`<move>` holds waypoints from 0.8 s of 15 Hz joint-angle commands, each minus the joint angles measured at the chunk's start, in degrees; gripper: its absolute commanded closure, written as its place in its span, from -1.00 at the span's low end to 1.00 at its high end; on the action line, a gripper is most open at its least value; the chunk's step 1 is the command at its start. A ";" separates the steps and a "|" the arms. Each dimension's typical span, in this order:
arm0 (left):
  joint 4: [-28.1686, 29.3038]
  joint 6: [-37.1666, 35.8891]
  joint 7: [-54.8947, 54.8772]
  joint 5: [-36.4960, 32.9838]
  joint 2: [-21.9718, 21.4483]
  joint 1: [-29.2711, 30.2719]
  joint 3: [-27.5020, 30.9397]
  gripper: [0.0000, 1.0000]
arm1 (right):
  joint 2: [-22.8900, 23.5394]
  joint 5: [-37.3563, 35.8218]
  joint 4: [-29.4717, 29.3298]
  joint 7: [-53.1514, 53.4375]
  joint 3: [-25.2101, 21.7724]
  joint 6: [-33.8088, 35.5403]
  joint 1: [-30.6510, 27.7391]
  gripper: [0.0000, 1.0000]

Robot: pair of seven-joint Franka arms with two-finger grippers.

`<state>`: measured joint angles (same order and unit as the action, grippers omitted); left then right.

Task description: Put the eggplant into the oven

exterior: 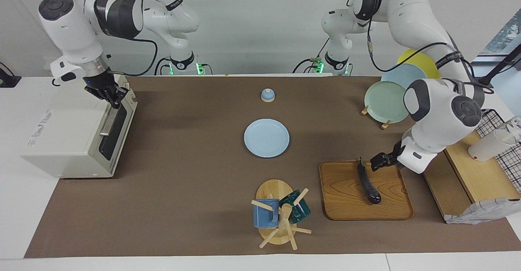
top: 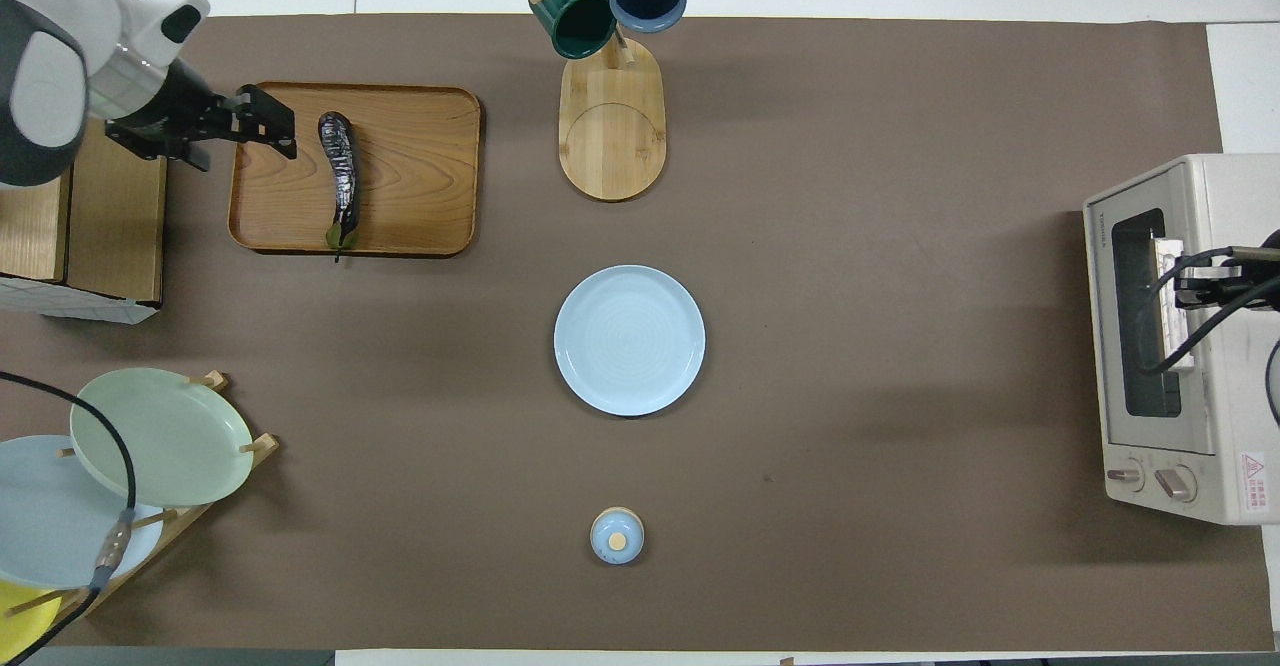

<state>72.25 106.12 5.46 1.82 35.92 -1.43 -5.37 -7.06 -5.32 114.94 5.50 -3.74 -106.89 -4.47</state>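
My right gripper is too far away to reach the eggplant (top: 343, 180), so next my left gripper puts it on the light blue plate (top: 630, 340) for my right gripper to pick up.
The eggplant (exterior: 368, 185) (top: 340, 171) lies lengthwise on a wooden tray (exterior: 346, 197) (top: 420, 166) toward the left arm's end of the table, its stem end nearer to the robots. My left gripper (exterior: 378, 162) (top: 268, 126) is open and empty. It hangs over the tray's edge beside the eggplant and does not touch it. The off-white oven (exterior: 61, 132) (top: 1230, 346) stands at the right arm's end with its dark glass door closed. My right gripper (exterior: 110, 96) (top: 1195, 284) is at the door's bar handle (exterior: 108, 122) (top: 1165, 346).
A light blue plate (exterior: 266, 138) (top: 629, 340) lies mid-table. A small blue lidded pot (exterior: 267, 95) (top: 617, 535) sits nearer to the robots. A mug tree (exterior: 281, 218) (top: 610, 6) stands beside the tray. A plate rack (exterior: 386, 100) (top: 150, 436) and wooden shelf (exterior: 468, 177) (top: 100, 206) crowd the left arm's end.
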 commanded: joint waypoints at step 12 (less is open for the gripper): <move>9.93 12.97 -2.82 -2.78 0.64 -1.91 0.36 -0.85 | 0.90 -2.15 5.11 -5.59 0.40 -4.91 -3.88 1.00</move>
<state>78.29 117.42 3.30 -0.04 39.27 -3.34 -5.36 -6.12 -6.54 118.99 1.73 -3.75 -110.50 -7.54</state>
